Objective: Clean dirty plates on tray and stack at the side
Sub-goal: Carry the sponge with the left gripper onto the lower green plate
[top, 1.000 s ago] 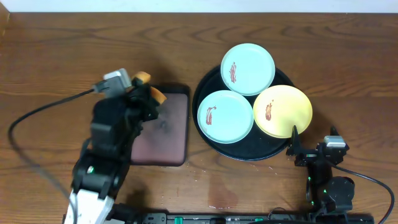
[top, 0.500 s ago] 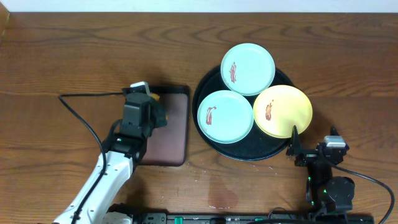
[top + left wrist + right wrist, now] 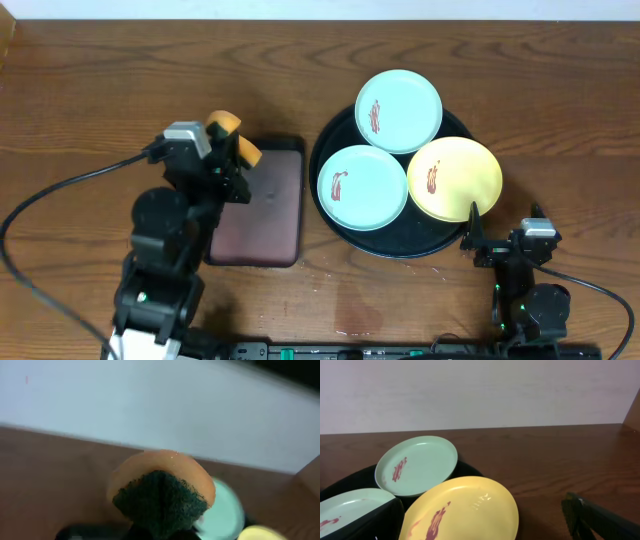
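Note:
My right gripper is far from the sponge (image 3: 224,121) hanging over the brown tray, so my left gripper should put the sponge down on the front light blue plate (image 3: 362,187).
Three plates lie on the round black tray (image 3: 331,135), each with a reddish-brown smear: a light blue plate (image 3: 398,97) at the back, a second light blue plate (image 3: 362,187) at the front left and a pale yellow plate (image 3: 454,178) at the front right. My left gripper (image 3: 235,158) is shut on an orange sponge (image 3: 224,124) with a dark green scouring face (image 3: 160,497), held over the back edge of a brown tray, left of the plates. My right gripper (image 3: 497,238) stands open just in front of the yellow plate (image 3: 465,510), touching nothing.
A dark brown rectangular tray (image 3: 262,215) lies on the wooden table left of the black tray (image 3: 470,467). The left arm's cable loops over the table at the far left. A white wall runs along the far table edge.
The left arm dipped toward the brown tray half a second ago and has come back up, sponge still gripped. The right arm and the plates have not moved.

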`<state>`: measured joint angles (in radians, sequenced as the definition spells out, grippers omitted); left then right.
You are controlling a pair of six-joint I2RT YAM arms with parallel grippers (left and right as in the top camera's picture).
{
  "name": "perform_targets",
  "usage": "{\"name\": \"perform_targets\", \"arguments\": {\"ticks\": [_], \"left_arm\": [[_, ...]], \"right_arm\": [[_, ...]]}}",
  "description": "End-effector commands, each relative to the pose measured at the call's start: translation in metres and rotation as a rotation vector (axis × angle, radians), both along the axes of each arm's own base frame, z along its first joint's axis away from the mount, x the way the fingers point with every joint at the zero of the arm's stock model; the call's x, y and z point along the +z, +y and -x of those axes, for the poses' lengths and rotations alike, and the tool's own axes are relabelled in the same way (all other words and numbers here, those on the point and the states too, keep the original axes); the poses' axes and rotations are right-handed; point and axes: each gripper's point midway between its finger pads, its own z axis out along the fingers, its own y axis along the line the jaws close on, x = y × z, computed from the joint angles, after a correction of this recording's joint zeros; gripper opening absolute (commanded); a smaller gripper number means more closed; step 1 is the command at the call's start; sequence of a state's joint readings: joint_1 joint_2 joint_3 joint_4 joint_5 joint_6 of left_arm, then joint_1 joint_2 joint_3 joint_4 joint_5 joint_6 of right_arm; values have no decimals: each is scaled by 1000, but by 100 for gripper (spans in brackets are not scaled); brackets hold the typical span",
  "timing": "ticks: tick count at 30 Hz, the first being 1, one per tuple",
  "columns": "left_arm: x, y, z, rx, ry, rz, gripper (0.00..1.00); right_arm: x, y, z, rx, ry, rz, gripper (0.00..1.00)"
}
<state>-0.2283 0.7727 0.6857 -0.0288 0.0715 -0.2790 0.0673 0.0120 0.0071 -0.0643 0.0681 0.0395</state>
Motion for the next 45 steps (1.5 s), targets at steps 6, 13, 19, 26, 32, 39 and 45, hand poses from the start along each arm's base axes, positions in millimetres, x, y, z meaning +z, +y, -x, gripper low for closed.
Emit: {"name": "perform_targets", "arguments": {"ticks": [6, 13, 19, 26, 32, 39, 45], "left_arm": [[-163, 6, -23, 52, 453, -160, 7], [-35, -19, -25, -81, 131, -52, 7], [-2, 19, -4, 80, 22, -170, 8], [-147, 17, -21, 69, 426, -271, 7], [-166, -7, -22, -51, 542, -253, 7], [-15, -51, -8, -166, 132, -162, 7], [35, -83, 14, -250, -11, -16, 7]], "right_arm": [[0, -4, 0, -17, 0, 15, 99], [0, -4, 0, -17, 0, 15, 99], [0, -4, 0, -17, 0, 15, 99], [0, -4, 0, -17, 0, 15, 99], [0, -4, 0, -17, 0, 15, 99], [0, -4, 0, -17, 0, 15, 99], [0, -4, 0, -17, 0, 15, 99]]}}
